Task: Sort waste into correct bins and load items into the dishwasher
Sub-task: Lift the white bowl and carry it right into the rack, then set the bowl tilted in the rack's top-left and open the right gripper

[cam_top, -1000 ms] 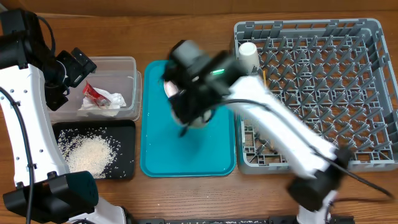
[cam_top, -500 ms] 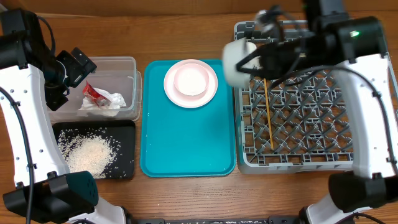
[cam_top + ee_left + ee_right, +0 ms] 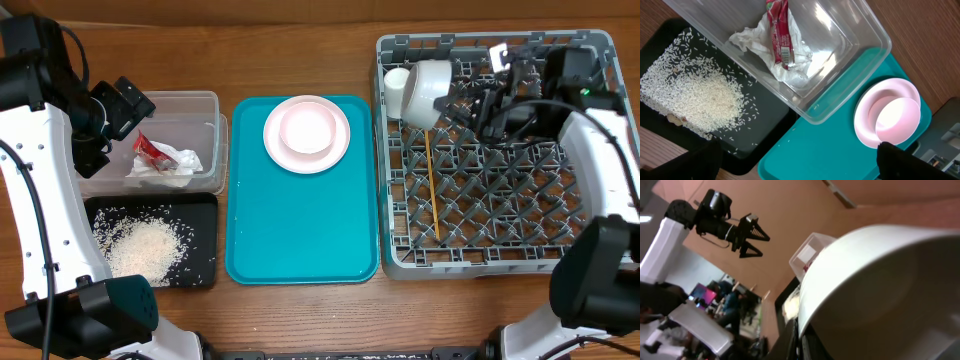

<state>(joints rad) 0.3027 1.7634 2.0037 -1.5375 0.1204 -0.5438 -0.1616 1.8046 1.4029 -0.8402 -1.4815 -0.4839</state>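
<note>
The whitish bowl [image 3: 427,92] is on its side near free pegs of the rack [image 3: 408,156] next to the white cup. My right gripper should keep lowering the bowl until the rack holds it up.
My right gripper [image 3: 458,100] is shut on the rim of a whitish bowl [image 3: 428,92], tipped on its side above the back-left corner of the grey dishwasher rack [image 3: 520,215]. In the right wrist view that bowl [image 3: 880,290] fills the lower right of the frame, with the gripper [image 3: 807,335] at its edge. A white cup [image 3: 397,84] and the wooden chopsticks [image 3: 432,185] lie in the rack. The pink plate [image 3: 340,150] sits on the teal tray with a second bowl [image 3: 308,130] on it. My left gripper [image 3: 127,100] hangs open over the clear tub [image 3: 195,103], which holds the napkin [image 3: 175,165] and red wrapper [image 3: 150,148].
The black tray [image 3: 200,265] in front of the tub holds loose rice [image 3: 140,245]. The teal tray [image 3: 300,235] lies between the bins and the rack. The left wrist view shows the tub [image 3: 860,65], wrapper [image 3: 779,30], rice [image 3: 700,97] and plate [image 3: 867,112] below.
My right arm has carried the bowl from the plate on the teal tray rightward to the rack's back-left corner. The left arm has not moved.
</note>
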